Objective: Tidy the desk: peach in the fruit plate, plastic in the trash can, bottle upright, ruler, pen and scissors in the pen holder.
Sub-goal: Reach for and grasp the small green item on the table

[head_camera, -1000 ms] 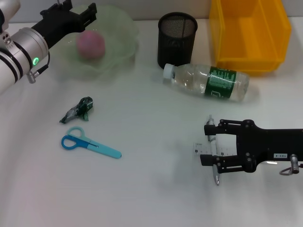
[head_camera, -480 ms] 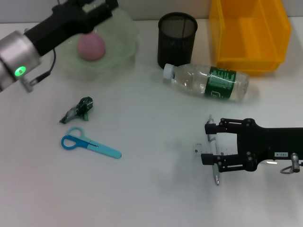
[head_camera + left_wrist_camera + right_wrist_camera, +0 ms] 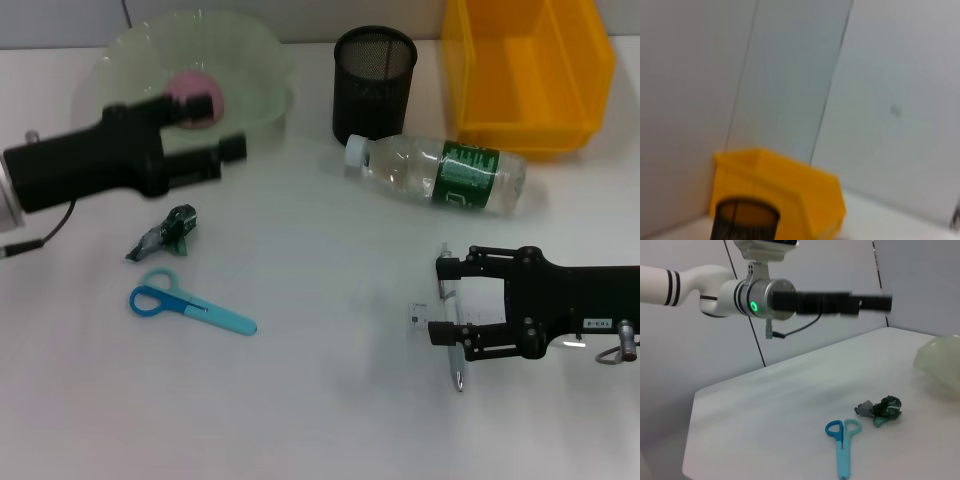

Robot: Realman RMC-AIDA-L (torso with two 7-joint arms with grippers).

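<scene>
The crumpled plastic (image 3: 163,236) lies clear of the blue scissors. My left gripper keeps going down with open fingers and closes on the plastic's dark green end (image 3: 180,221).
The pink peach (image 3: 192,88) lies in the pale green fruit plate (image 3: 120,55), partly hidden by my left gripper (image 3: 222,126). That gripper is open and empty just in front of the plate, pointing right. The crumpled plastic (image 3: 168,231) (image 3: 883,409) and the blue scissors (image 3: 190,306) (image 3: 842,447) lie on the desk below it. The bottle (image 3: 440,173) lies on its side by the black pen holder (image 3: 373,78) (image 3: 744,220). My right gripper (image 3: 440,300) is open, low over the silver pen (image 3: 456,365) and the clear ruler (image 3: 425,320).
The yellow trash can (image 3: 525,70) (image 3: 790,192) stands at the back right, behind the bottle. The left arm (image 3: 740,295) stretches across above the desk's left side.
My left arm has swung from over the fruit plate toward the front, and now lies level before it, pointing right. The right gripper has barely moved.
</scene>
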